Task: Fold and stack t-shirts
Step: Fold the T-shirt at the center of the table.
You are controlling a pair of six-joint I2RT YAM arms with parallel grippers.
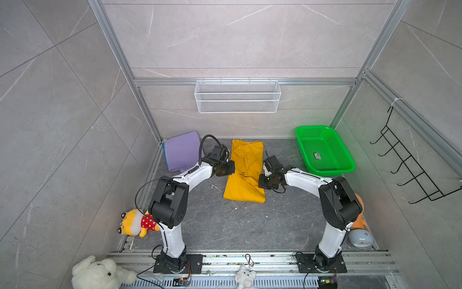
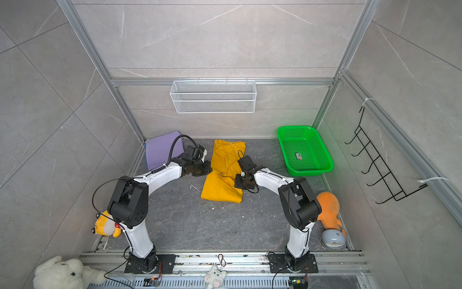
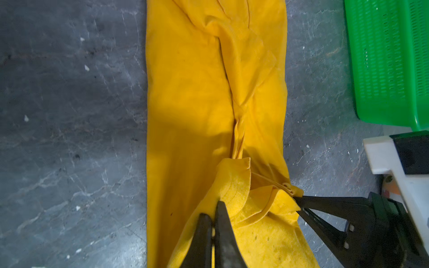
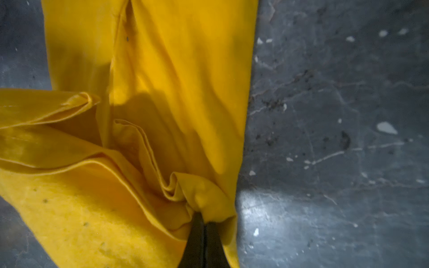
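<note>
The two grippers hold the mustard-yellow t-shirt's loose end [image 1: 245,175] by opposite corners, so the left gripper should go on pulling toward the t-shirt's far end [image 1: 247,143] until the folded part lies flat.
A mustard-yellow t-shirt [image 1: 246,162] [image 2: 225,160] lies as a long strip on the dark table, running from near to far. My left gripper [image 1: 232,170] [image 2: 208,169] [image 3: 214,208] is shut on a fold at its left edge, about mid-length. On the opposite edge my right gripper [image 1: 262,179] [image 2: 237,181] [image 4: 202,218] [image 3: 298,201] is shut on bunched cloth. Loose folds sag between the two grips. A folded lavender t-shirt [image 1: 181,152] [image 2: 160,152] rests at the far left, with a thin blue t-shirt edge [image 1: 163,148] showing under it.
A green mesh basket [image 1: 330,172] [image 2: 310,172] [image 3: 390,58] stands at the far right. An orange plush [image 2: 328,207] and a pale clock [image 2: 333,239] sit behind the right arm, a yellow plush [image 1: 135,222] by the left arm. A white wire basket [image 1: 237,96] hangs on the back wall.
</note>
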